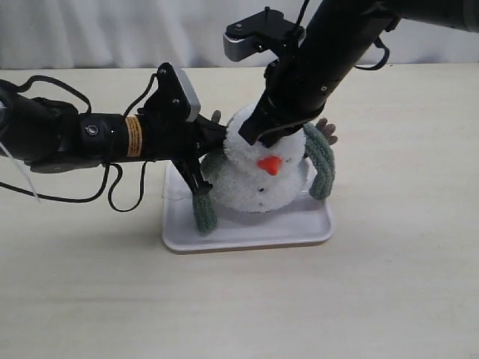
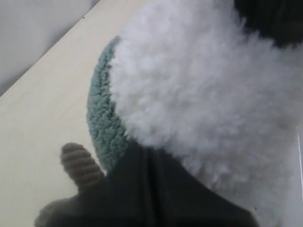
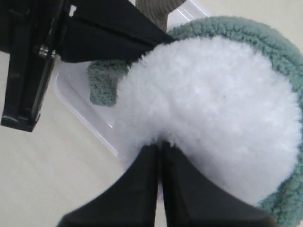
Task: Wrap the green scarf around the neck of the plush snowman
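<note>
The snowman's head bowed over its neck (image 1: 242, 140) is held in my right gripper, so next I release it and take the green scarf's end (image 1: 321, 184) on that gripper's side.
The plush snowman (image 1: 258, 176) stands on a white tray (image 1: 247, 235) with its orange nose facing front. The green scarf (image 1: 322, 161) runs behind its neck, and the two ends hang down either side of the body. My left gripper (image 1: 221, 136) is shut, its tips pressed into the seam where the scarf (image 2: 102, 113) meets the white fur (image 2: 203, 94), beside a brown arm (image 2: 78, 163). My right gripper (image 3: 160, 145) comes down from above and is shut, its tips buried in the fur of the head (image 3: 213, 109). The neck crease itself is hidden.
The tray's rim (image 3: 85, 101) lies just below the snowman. The left arm's cables (image 1: 120, 198) loop over the beige tabletop (image 1: 389, 284) to the tray's left. Both arms crowd the snowman's head from above and from the left.
</note>
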{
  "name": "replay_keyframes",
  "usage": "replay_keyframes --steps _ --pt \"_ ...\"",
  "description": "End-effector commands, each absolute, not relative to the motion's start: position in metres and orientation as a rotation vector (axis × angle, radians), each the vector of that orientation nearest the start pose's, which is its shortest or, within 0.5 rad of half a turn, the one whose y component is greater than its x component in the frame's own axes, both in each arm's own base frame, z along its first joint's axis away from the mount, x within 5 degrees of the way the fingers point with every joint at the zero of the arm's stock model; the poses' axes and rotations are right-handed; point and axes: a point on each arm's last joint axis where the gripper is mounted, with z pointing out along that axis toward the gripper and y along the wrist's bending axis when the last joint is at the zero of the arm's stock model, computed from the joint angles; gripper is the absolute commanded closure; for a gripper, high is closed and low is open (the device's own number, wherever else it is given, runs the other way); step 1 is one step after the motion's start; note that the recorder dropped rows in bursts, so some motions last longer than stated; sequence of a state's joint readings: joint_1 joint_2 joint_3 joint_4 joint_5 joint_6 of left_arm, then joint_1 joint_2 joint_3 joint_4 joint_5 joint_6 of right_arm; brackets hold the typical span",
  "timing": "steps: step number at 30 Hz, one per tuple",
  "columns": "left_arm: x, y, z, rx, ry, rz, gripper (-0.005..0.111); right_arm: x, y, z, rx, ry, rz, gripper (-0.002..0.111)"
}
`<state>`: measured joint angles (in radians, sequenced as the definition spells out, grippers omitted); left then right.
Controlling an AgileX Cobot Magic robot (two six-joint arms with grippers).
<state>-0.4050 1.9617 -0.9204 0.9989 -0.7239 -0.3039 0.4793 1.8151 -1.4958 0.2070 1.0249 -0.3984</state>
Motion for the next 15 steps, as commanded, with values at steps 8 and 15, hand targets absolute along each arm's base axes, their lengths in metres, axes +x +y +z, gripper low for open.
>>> replay_keyframes --steps 8,15 --pt "0.318 -0.177 0.189 1.187 1.718 -0.337 0.077 0.332 0.189 0.263 -1.118 2.612 0.274 0.104" --pt "0.321 -0.164 0.175 1.145 1.884 -0.21 0.074 0.333 0.19 0.264 -1.116 2.597 0.272 0.103"
